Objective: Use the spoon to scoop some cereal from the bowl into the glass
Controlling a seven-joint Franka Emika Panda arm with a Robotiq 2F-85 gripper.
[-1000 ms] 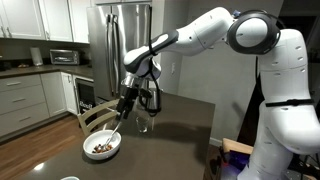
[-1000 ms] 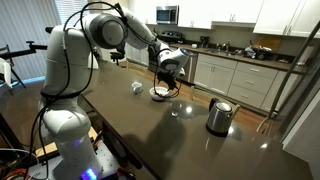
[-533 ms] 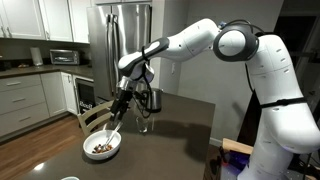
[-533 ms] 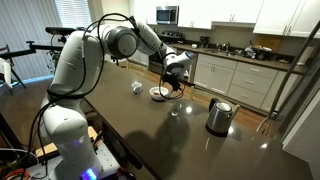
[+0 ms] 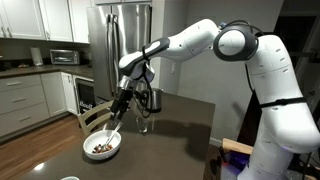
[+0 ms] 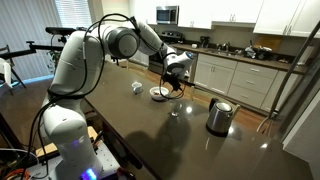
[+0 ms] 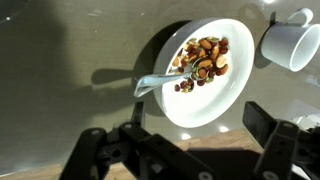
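Observation:
I should move my open gripper until its fingers sit either side of the handle before closing, because the spoon's handle [image 7: 147, 85] is in line with one finger.
The white bowl [image 7: 205, 108] stands on the dark table with the cereal [image 7: 205, 58] heaped at one side. It also shows in both exterior views [image 5: 101, 150] [image 6: 160, 94]. The light spoon [image 7: 160, 80] has its tip at the cereal. Its handle rises over the rim towards one jaw; I cannot tell whether they touch. In an exterior view the spoon [image 5: 115, 128] slants up to my gripper [image 5: 124, 103]. My gripper [image 7: 197, 115] hovers over the bowl with jaws wide apart and nothing between them. The clear glass [image 5: 143, 123] [image 6: 175, 110] stands beside the bowl.
A steel kettle [image 6: 218, 116] [image 5: 152, 100] stands on the table beyond the glass. A white mug [image 7: 290, 42] [image 6: 137, 87] sits close to the bowl. The table edge and wooden floor lie just past the bowl. Kitchen counters and a fridge stand behind.
The arm's elbow and upper links shifted between one second and half a second ago. The gripper shifted too, but the spoon and bowl have kept their places.

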